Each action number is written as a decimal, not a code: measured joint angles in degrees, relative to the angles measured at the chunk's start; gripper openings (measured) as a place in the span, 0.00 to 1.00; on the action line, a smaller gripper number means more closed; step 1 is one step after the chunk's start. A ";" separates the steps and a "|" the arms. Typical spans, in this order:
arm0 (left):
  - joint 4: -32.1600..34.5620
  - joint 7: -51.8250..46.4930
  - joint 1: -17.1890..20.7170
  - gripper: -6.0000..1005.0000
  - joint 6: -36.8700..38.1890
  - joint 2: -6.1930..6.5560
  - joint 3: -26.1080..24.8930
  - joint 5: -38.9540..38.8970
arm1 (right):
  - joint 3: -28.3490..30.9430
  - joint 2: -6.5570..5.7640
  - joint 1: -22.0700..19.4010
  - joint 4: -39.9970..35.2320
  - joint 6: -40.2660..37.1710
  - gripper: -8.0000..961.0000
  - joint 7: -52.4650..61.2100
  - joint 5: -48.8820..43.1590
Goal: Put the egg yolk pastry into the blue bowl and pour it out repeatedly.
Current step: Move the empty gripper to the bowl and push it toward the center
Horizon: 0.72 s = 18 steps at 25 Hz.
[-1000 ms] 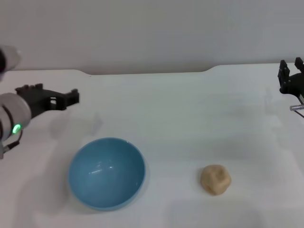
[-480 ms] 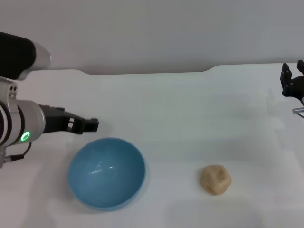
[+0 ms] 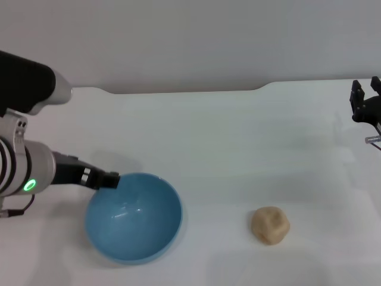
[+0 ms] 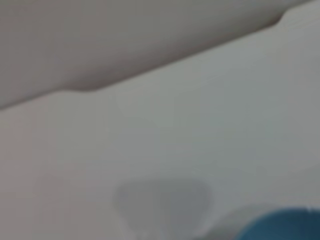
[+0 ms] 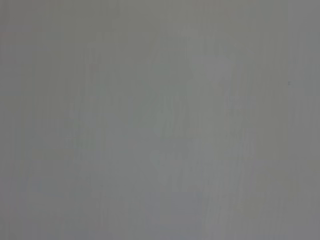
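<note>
I should keep lowering my left gripper's fingers until they straddle the bowl's rim [image 3: 87, 215] and close, as the empty blue bowl [image 3: 134, 218] stands upright, its rim clear below them.
The blue bowl [image 3: 134, 215] stands upright and holds nothing at the front left of the white table; a slice of the bowl [image 4: 282, 227] also shows in the left wrist view. The egg yolk pastry [image 3: 270, 224], a small tan ball, lies on the table to the right of the bowl, well apart from it. My left gripper [image 3: 111, 179] reaches in from the left, its tip at the bowl's far-left rim. My right gripper [image 3: 366, 95] hangs open at the far right edge, far from the pastry, holding nothing.
The white table [image 3: 226, 143] ends at a back edge with a stepped outline against a grey wall. The right wrist view shows only a plain grey surface.
My left gripper has come down and to the right, from behind and left of the bowl to its rim. Bowl, pastry and right gripper have stayed put.
</note>
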 joint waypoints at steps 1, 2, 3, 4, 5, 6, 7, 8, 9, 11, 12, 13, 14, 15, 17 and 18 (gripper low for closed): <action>-0.19 0.00 -0.20 0.85 -0.93 0.02 0.00 0.00 | -0.02 0.01 -0.01 0.00 0.00 0.32 0.00 0.00; -0.41 0.00 -0.37 0.85 -1.47 0.03 0.00 0.00 | -0.05 0.01 -0.02 0.00 0.00 0.32 0.00 0.00; -0.58 0.00 -0.51 0.85 -1.87 0.04 0.00 0.00 | -0.06 0.01 -0.04 0.01 0.00 0.32 0.00 0.00; -0.87 0.01 -0.68 0.85 -2.30 0.04 0.00 -0.01 | -0.06 0.01 -0.08 0.01 0.00 0.32 0.00 0.00; -1.22 0.01 -0.84 0.84 -2.54 0.02 0.01 -0.02 | -0.06 0.01 -0.10 0.01 0.00 0.32 0.00 0.00; -1.72 0.00 -1.02 0.84 -2.71 0.00 0.01 -0.03 | -0.05 0.01 -0.11 -0.01 0.00 0.32 0.00 0.00; -2.23 -0.07 -1.24 0.84 -2.72 -0.01 0.03 -0.04 | -0.05 0.01 -0.11 -0.05 0.00 0.32 0.00 0.00; -2.96 -0.18 -1.58 0.84 -2.74 -0.02 0.03 -0.02 | -0.05 0.01 -0.12 -0.09 0.00 0.32 0.00 0.00; -3.95 -0.30 -2.11 0.84 -2.76 -0.02 0.03 -0.10 | -0.04 0.01 -0.12 -0.12 0.00 0.32 0.00 0.00; -4.87 -0.36 -2.59 0.84 -2.77 -0.04 0.04 -0.22 | -0.03 0.01 -0.13 -0.14 0.00 0.32 0.00 0.00; -5.82 -0.37 -3.09 0.84 -2.80 -0.06 0.07 -0.35 | -0.03 0.01 -0.13 -0.14 0.00 0.32 0.00 0.00; -7.81 -0.38 -4.19 0.84 -2.88 -0.11 0.24 -0.48 | -0.02 0.01 -0.13 -0.14 0.00 0.32 0.00 0.00; -8.68 -0.41 -4.71 0.84 -2.89 -0.12 0.35 -0.50 | -0.02 0.01 -0.14 -0.11 0.00 0.32 0.00 0.00; -9.37 -0.43 -5.09 0.84 -2.90 -0.12 0.41 -0.50 | -0.02 0.01 -0.13 -0.04 0.00 0.32 0.00 0.00; -11.44 -0.49 -6.29 0.84 -2.92 -0.18 0.47 -0.57 | 0.02 0.01 -0.13 0.08 0.00 0.32 0.00 0.00; -12.27 -0.49 -6.77 0.84 -2.93 -0.20 0.48 -0.57 | 0.04 0.01 -0.13 0.13 0.00 0.32 0.00 0.00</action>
